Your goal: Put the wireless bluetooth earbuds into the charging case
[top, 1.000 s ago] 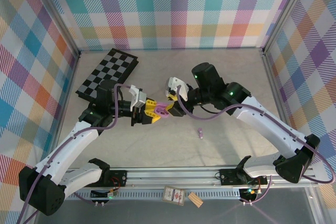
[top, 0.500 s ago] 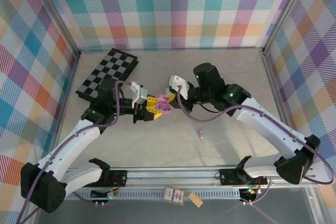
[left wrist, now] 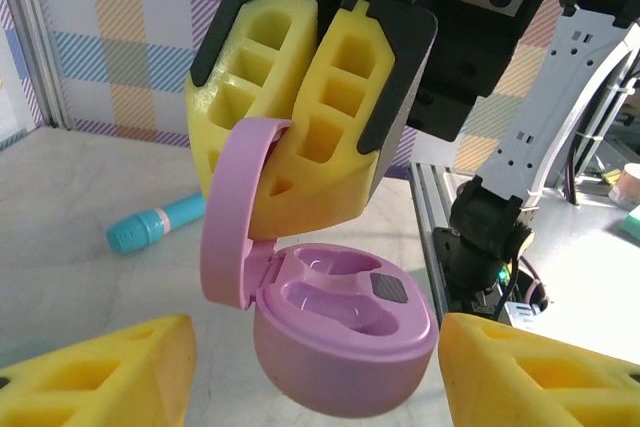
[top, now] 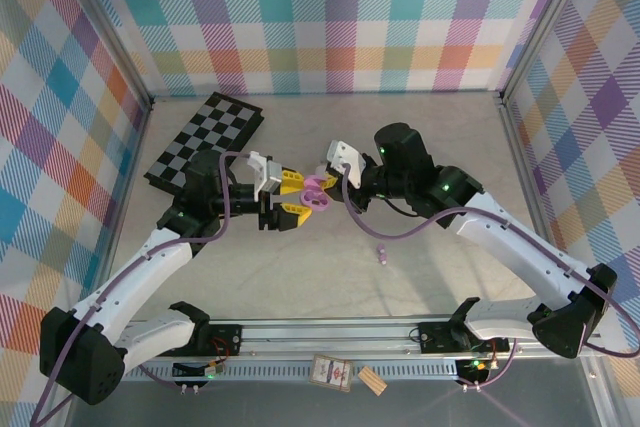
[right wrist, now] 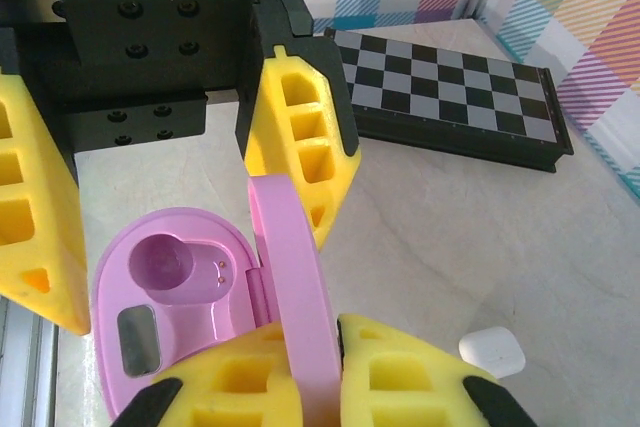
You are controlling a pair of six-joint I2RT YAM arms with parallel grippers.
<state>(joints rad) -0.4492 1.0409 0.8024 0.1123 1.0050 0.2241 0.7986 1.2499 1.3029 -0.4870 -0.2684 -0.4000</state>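
I should first take the case body [top: 316,200] with my left gripper, because my right gripper is closed on the upright lid [top: 314,183] and has to fetch the purple earbud.
A purple charging case [left wrist: 340,337] hangs open above the table, its two sockets empty. My right gripper [right wrist: 330,367] is shut on the upright lid [right wrist: 290,277], one yellow finger on each face. My left gripper [left wrist: 320,367] is open; its fingers [left wrist: 100,372] stand wide on both sides of the case body without touching it. From above, the case [top: 318,197] sits between the left gripper [top: 300,197] and the right gripper [top: 326,185]. One purple earbud [top: 382,254] lies on the table in front of the right arm. The other earbuds are out of view.
A folded chessboard [top: 205,137] lies at the back left. A turquoise stick [left wrist: 155,225] rests on the table behind the case. A small white rounded piece [right wrist: 492,351] lies on the table near the right gripper; I cannot tell what it is.
The left gripper's fingers have spread apart from around the case. Both grippers and the case have shifted a little toward the back of the table.
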